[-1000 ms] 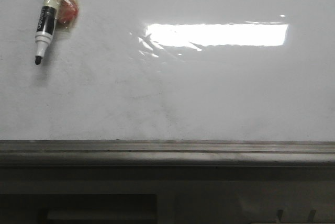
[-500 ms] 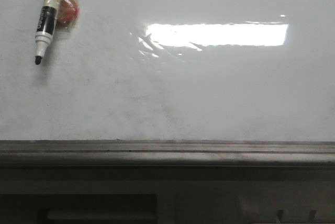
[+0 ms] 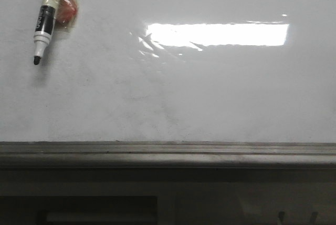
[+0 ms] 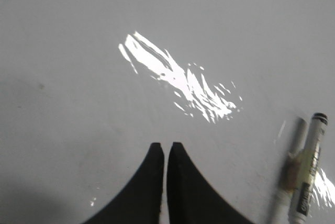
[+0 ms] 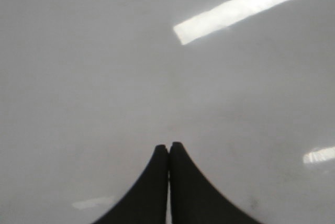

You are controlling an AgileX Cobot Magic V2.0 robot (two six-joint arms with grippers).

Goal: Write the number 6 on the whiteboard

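Note:
The marker's black tip [image 3: 37, 60] is uncapped and points down over clear whiteboard, so the left gripper should go on toward the marker's black band [image 3: 45, 20] before it closes there.
The whiteboard [image 3: 220, 93] fills the front view, glossy white with faint grey smudges. No dark line of a number 6 shows on it in any view. A black-and-white marker [image 3: 44, 22] hangs tip-down at the top left, with clear tape and a red piece [image 3: 67, 8] beside its barrel. The tape and red piece hold it to the board. In the left wrist view the marker [image 4: 310, 171] is off to one side of my left gripper [image 4: 166, 148], which is shut and empty. My right gripper [image 5: 168, 148] is shut and empty over bare board [image 5: 78, 67].
A bright light glare [image 3: 218, 34] lies across the upper middle of the board. A grey metal rail [image 3: 168, 151] runs along the board's bottom edge, with dark structure [image 3: 105, 204] below it.
The marker has shifted very slightly up and to the left. Nothing else has changed.

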